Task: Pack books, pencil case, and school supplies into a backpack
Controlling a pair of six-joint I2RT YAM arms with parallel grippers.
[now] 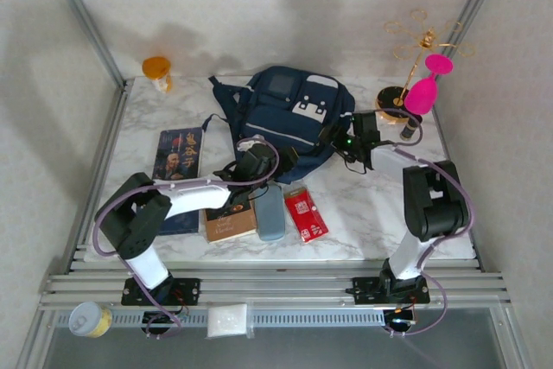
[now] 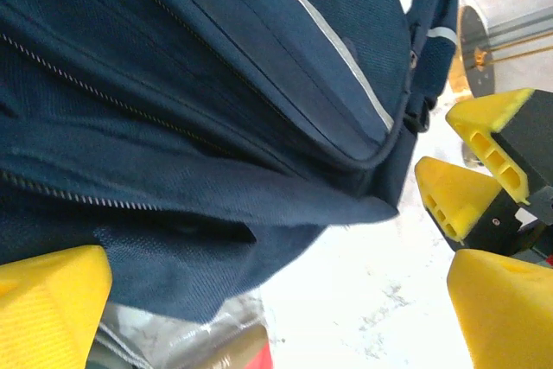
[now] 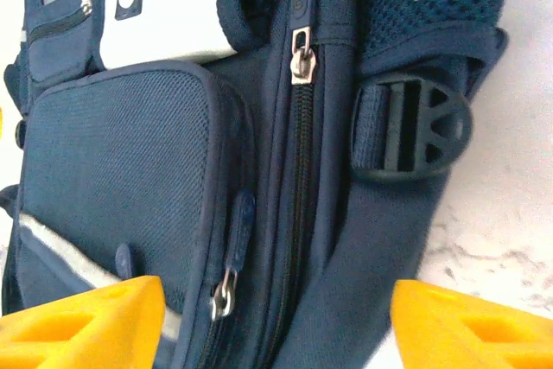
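Note:
The backpack's zipped side (image 1: 318,161) slants away from the robot's left gripper, so the robot should turn that side to the front before the left gripper takes a zipper pull.
The navy backpack (image 1: 289,114) lies at the back middle of the table. My left gripper (image 1: 257,160) is open at its near edge; in the left wrist view its yellow fingers (image 2: 47,308) straddle the backpack's (image 2: 216,110) lower hem, gripping nothing. My right gripper (image 1: 343,142) is open against the backpack's right side, its jaws either side of a zipper pull (image 3: 226,287) without touching it. The navy picture book (image 1: 180,155) lies left. The tan book (image 1: 229,224), grey-blue pencil case (image 1: 270,212) and red packet (image 1: 305,213) lie side by side in front. The blue book (image 1: 183,220) is mostly under my left arm.
An orange cup (image 1: 156,69) stands at the back left. A gold stand (image 1: 421,49) with a pink glass (image 1: 425,88) is at the back right, close to my right arm. A can (image 1: 89,319) and a white packet (image 1: 229,320) rest on the front rail.

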